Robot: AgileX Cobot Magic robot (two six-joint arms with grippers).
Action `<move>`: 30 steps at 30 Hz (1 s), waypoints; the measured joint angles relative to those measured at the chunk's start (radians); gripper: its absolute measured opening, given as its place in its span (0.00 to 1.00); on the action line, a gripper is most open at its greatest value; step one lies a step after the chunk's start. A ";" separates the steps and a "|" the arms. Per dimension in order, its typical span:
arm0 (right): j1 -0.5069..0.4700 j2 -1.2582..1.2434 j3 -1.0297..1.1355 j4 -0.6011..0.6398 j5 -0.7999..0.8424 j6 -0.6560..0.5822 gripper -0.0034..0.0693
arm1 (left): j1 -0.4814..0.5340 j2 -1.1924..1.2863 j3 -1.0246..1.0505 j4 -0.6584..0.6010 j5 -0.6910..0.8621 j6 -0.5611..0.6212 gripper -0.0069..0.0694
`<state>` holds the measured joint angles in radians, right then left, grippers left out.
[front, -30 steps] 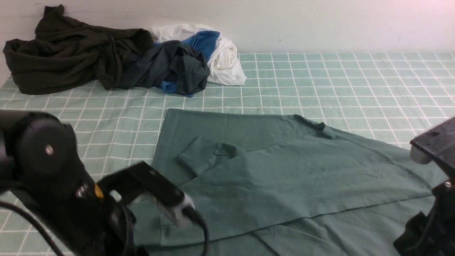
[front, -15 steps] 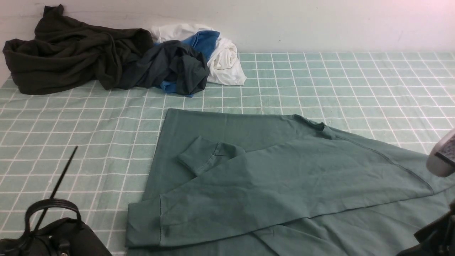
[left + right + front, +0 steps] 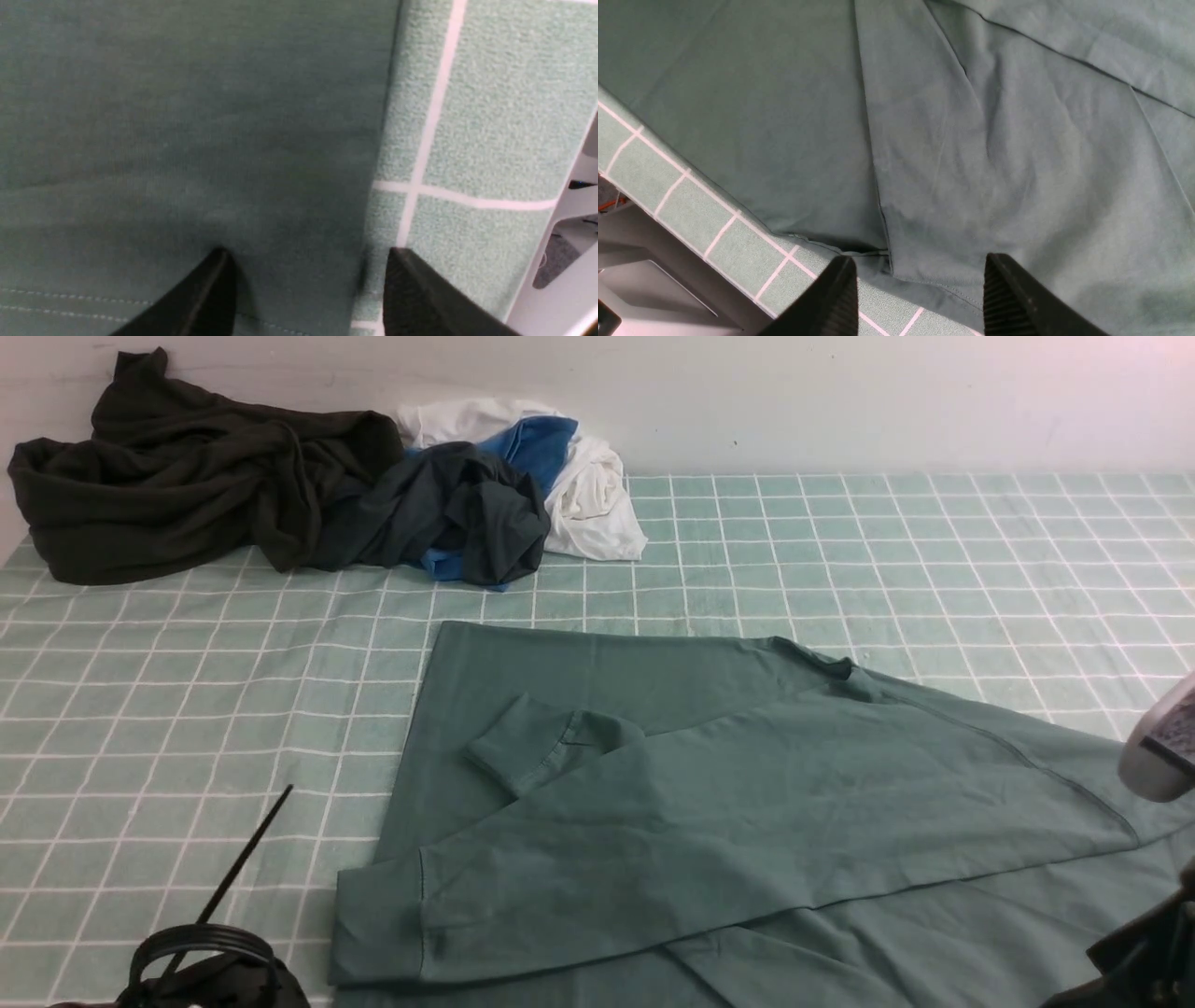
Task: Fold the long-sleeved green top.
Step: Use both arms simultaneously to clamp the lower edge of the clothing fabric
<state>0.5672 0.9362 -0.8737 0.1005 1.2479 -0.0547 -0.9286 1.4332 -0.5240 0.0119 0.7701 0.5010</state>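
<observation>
I expect the near side of the top (image 3: 829,965) to fold over and keep the sleeves (image 3: 672,818) hidden when I carry it across, because they are lying flat across the body.
The green long-sleeved top (image 3: 747,803) lies flat on the checked cloth (image 3: 934,551), both sleeves folded across its body, one cuff at the near left. My left gripper (image 3: 308,259) hovers open over the side edge of the top (image 3: 187,140), one finger over the fabric, the other over the checked cloth. My right gripper (image 3: 920,263) stands open above a shoulder of the top (image 3: 994,163), close to the table's near edge. Neither holds anything. In the front view only the left arm's cable loop (image 3: 201,957) and a piece of the right arm (image 3: 1158,756) show.
At the back left lie a very dark olive-black garment (image 3: 187,476), a dark grey-and-blue garment (image 3: 457,513) and a white cloth (image 3: 588,485). The table's edge and its grey frame (image 3: 654,261) run just beside the right gripper.
The left arm has drawn back and down out of the front view, leaving only its cable loop. The right arm has shifted toward the right edge. The top has not moved.
</observation>
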 joint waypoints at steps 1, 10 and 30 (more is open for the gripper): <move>0.000 0.000 0.000 0.000 0.000 0.000 0.52 | -0.001 0.001 0.000 0.009 -0.007 -0.017 0.62; 0.000 0.000 0.000 0.000 0.000 -0.001 0.52 | -0.002 0.011 -0.023 0.049 -0.005 -0.146 0.55; 0.000 0.000 0.000 -0.054 0.000 -0.015 0.52 | -0.002 0.022 -0.129 0.067 0.048 -0.238 0.10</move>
<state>0.5672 0.9362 -0.8737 0.0463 1.2479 -0.0694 -0.9305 1.4552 -0.6528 0.0792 0.8183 0.2633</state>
